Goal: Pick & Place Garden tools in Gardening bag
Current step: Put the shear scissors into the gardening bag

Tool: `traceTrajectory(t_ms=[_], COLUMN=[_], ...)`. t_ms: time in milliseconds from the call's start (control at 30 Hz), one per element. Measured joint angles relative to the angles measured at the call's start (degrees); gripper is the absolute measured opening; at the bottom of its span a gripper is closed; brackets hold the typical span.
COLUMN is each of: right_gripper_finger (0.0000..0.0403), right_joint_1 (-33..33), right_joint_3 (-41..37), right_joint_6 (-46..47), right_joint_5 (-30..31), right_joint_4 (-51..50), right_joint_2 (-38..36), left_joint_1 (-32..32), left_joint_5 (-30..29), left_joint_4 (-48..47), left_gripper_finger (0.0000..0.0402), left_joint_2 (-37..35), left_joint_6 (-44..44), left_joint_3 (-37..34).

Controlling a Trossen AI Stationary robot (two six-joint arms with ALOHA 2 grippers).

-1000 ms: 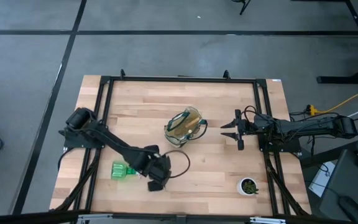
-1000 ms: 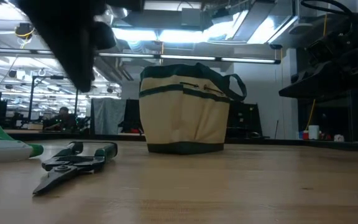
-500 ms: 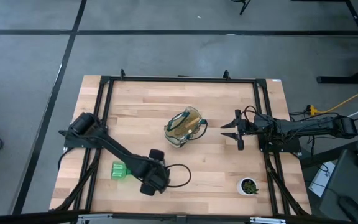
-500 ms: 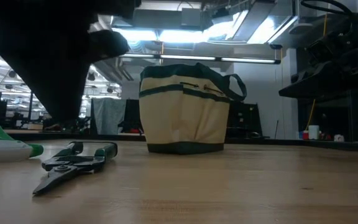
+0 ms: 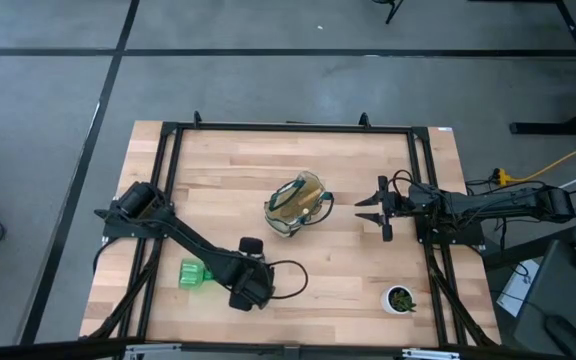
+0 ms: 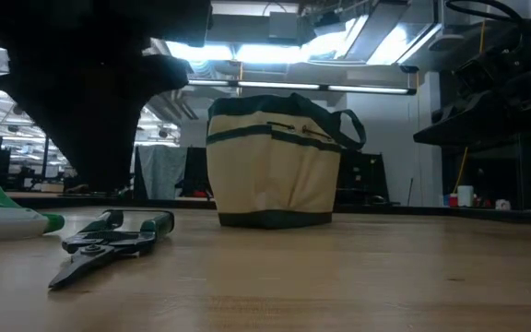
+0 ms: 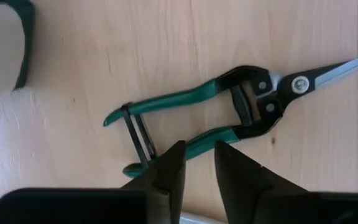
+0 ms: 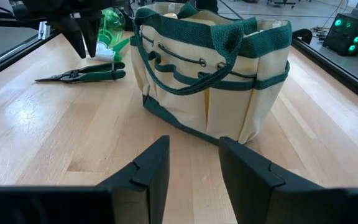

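The pruning shears (image 7: 248,107) are at a slant across the left gripper's fingers, so the robot should turn that gripper to line up with the shears' handle farther from the gardening bag before it closes.
The pruning shears (image 7: 229,106), green-handled with a black pivot and silvery blades, lie flat on the wooden table; they also show in the low view (image 6: 109,242). My left gripper (image 7: 197,155) hangs open just above their handles, fingers pointing down, and hides them in the high view (image 5: 248,290). The green spray bottle (image 5: 196,275) lies on its side to the left of it. The cream gardening bag (image 5: 296,203) with green trim stands upright mid-table. My right gripper (image 5: 373,210) waits open, level, right of the bag (image 8: 210,68). The rake and trowel do not show on the table.
A small white pot with a green plant (image 5: 400,298) stands near the front right. A black frame (image 5: 288,127) runs around the tabletop. A dark cable loop (image 5: 290,280) hangs by my left gripper. Bare wood lies between the bag and the near edge.
My left gripper has shifted a little toward the table's left edge and turned over the shears, and it fills more of the low view. The shears, the bottle and the bag have stayed where they were.
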Motion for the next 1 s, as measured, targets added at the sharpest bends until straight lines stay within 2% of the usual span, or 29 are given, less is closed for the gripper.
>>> traceTrajectory(t_ms=[200,400,667,1000], right_gripper_finger=[0.0144,0.0144,0.0144,0.0144], right_joint_1=[0.0,0.0,0.0,0.0], right_joint_3=[0.0,0.0,0.0,0.0], right_joint_6=[0.0,0.0,0.0,0.0], right_joint_5=[0.0,0.0,0.0,0.0], right_joint_4=[0.0,0.0,0.0,0.0], right_joint_2=[0.0,0.0,0.0,0.0], left_joint_1=[0.0,0.1,1.4,2.6], left_joint_5=[0.0,0.2,3.5,4.7], left_joint_4=[-2.4,-2.3,-0.7,-0.7], left_gripper_finger=[0.0137,0.0165,0.0157,0.0133], left_joint_2=[0.0,0.1,0.1,0.1], left_joint_6=[-0.8,8.1,17.8,21.9], left_joint_3=[0.0,0.0,0.0,0.0])
